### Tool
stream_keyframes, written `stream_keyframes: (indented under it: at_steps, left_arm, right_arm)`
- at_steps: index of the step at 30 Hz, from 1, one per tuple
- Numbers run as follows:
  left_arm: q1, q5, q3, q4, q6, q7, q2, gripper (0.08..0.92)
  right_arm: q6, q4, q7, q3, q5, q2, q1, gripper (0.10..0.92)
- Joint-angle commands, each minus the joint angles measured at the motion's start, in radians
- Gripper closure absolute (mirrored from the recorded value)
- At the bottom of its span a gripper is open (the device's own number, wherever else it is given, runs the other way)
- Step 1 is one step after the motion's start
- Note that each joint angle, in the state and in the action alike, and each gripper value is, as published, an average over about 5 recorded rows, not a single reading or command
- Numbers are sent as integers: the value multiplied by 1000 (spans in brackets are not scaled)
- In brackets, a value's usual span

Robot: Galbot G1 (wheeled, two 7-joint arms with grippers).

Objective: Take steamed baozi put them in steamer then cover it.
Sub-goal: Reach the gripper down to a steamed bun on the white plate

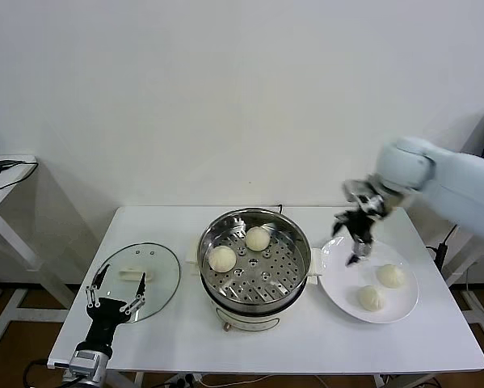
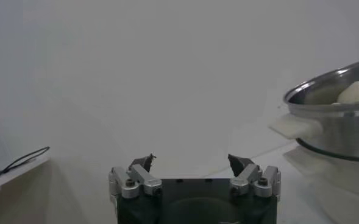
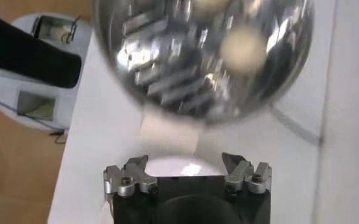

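I should go on moving my right gripper down to the nearer baozi (image 1: 372,298) until its open fingers are on both sides of it, because that baozi lies clear on the white plate's near side (image 1: 374,316).
The shiny steamer (image 1: 284,279) stands mid-table with two baozi on its perforated tray, one at the back (image 1: 258,238) and one to the left (image 1: 222,258). Two more baozi (image 1: 391,275) (image 1: 372,298) lie on the white plate (image 1: 338,279) to its right. My right gripper (image 1: 353,241) hangs open and empty above the plate's left part, beside the steamer. Its wrist view shows the steamer (image 3: 167,79) and a bun (image 3: 243,49) beyond the open gripper (image 3: 185,163). The glass cover (image 1: 157,275) lies flat at the table's left. My left gripper (image 1: 118,283) is open over the cover's near edge, seen empty (image 2: 191,161).
A side table with a cable (image 1: 3,170) stands at far left. In the left wrist view the steamer's rim (image 2: 325,97) shows with a bun (image 2: 357,92) above it. The table's front edge (image 1: 266,368) runs just below the steamer's white base.
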Motion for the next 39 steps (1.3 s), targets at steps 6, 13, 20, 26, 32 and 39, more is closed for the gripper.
stream_keyframes:
  at_steps: [6, 13, 20, 26, 32, 39]
  left_arm:
    - [1, 8, 5, 4, -2, -1, -9, 177]
    - [-2, 6, -3, 10, 0, -1, -10, 177]
    - [-11, 6, -2, 22, 2, -1, -10, 177]
    - [-14, 7, 0, 27, 2, -1, -11, 177]
    - [-14, 8, 4, 26, 3, -3, -11, 177]
    - [-10, 9, 3, 25, 2, -2, -11, 177]
  right_arm:
    - [106, -120, -45, 362, -313, -77, -454, 203]
    - [109, -206, -11, 382, -342, 13, -487, 203]
    - [101, -233, 29, 393, -329, 63, -510, 203]
    - [99, -231, 32, 398, -328, 70, -521, 203]
    - [100, -228, 32, 406, -335, 70, -533, 203]
    - [97, -228, 34, 411, -345, 77, -538, 203]
